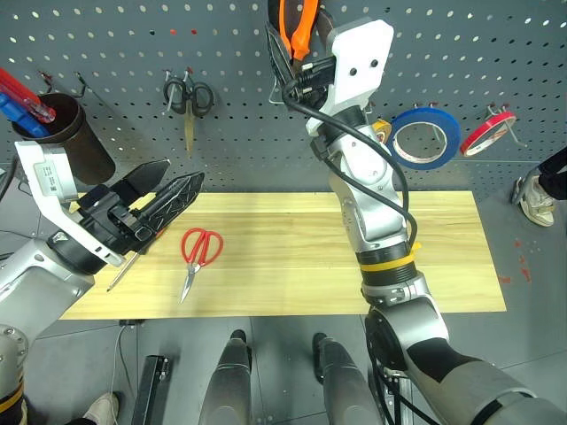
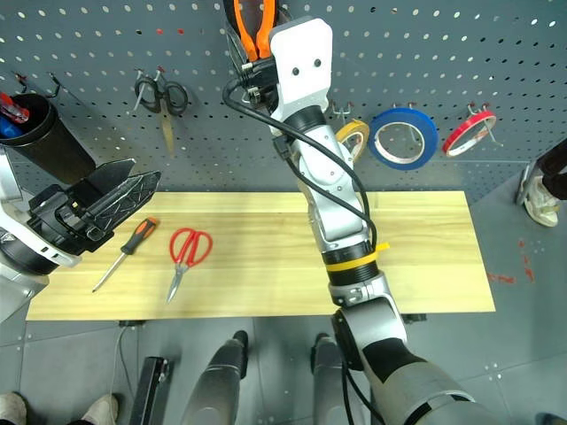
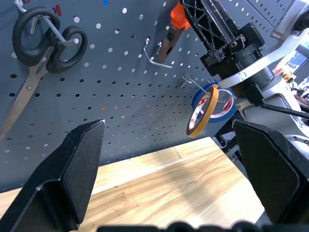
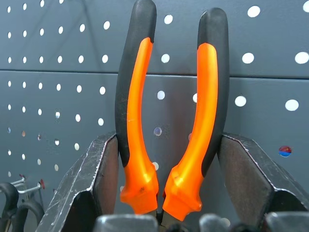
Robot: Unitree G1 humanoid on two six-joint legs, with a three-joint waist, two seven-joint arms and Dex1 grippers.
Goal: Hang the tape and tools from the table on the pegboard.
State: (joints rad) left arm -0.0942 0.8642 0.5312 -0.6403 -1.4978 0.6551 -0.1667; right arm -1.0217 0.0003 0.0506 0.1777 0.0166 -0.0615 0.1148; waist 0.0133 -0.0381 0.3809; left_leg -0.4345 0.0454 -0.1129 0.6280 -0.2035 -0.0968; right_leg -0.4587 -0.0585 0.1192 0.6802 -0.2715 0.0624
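The pliers' nose [image 3: 170, 42] is pointing down into the wire hook [image 3: 153, 61], so I keep lowering my right gripper until the pliers' orange handles rest on the hook, and then let go.
My right gripper [image 4: 169, 159] is raised against the dark pegboard [image 1: 230, 53] and is shut on the pliers [image 4: 137, 96], whose orange-and-black handles point up. The pliers' nose [image 3: 168, 44] hangs right beside a wire hook [image 3: 155, 59]. The yellow-tan tape [image 2: 353, 137] hangs on a peg just right of that arm. On the pale wooden table [image 1: 292, 266] lie the red-handled scissors [image 1: 199, 248] and, to their left, the short screwdriver [image 2: 124, 252]. My left gripper [image 1: 182, 175] hovers open and empty above the table's left end, over the screwdriver.
Black-handled scissors [image 1: 188, 93] hang on the board at the left. A large blue ring [image 1: 425, 137] and a thin red ring [image 1: 487, 133] hang at the right. A dark cup [image 1: 62, 133] with long red-and-blue tools sits at the far left. A person's shoe [image 1: 536, 195] is at the right edge.
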